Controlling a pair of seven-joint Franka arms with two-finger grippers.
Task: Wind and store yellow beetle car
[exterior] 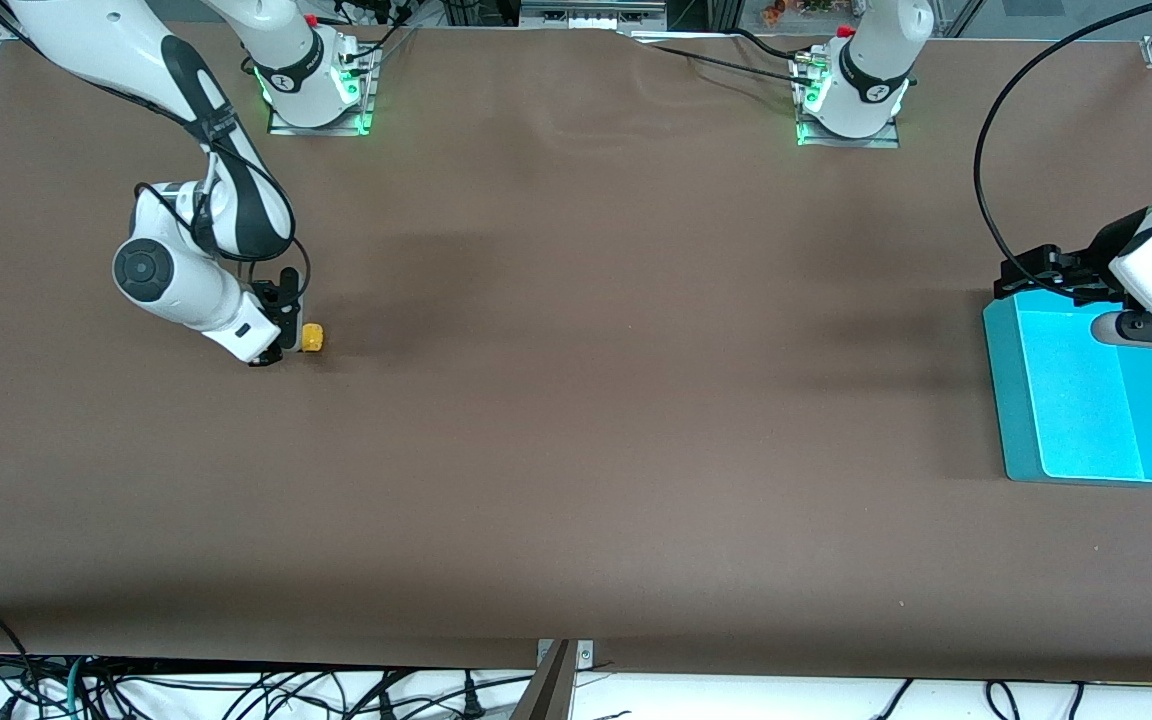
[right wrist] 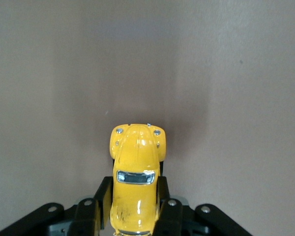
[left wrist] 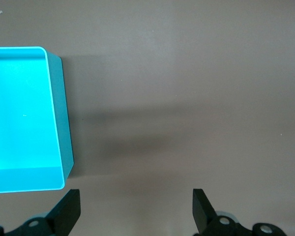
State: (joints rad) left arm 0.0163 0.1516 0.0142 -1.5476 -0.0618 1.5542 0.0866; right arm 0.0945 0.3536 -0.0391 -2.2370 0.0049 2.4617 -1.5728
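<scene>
My right gripper should go on pulling back until the car is wound up, then let go, because the yellow beetle car's nose points across open table toward the cyan bin.
The yellow beetle car is a tiny bright-yellow toy at the right arm's end of the table, low at the brown surface. My right gripper is shut on it. In the right wrist view its black fingers clamp the car's sides, and the car sticks out nose first past my right gripper. Whether the wheels touch the table I cannot tell. My left gripper hangs open by the corner of the cyan bin, with only bare table between its fingers.
The cyan bin stands at the left arm's end of the table and holds nothing that I can see. Brown table cover stretches between the two arms. Cables lie along the table edge nearest the front camera.
</scene>
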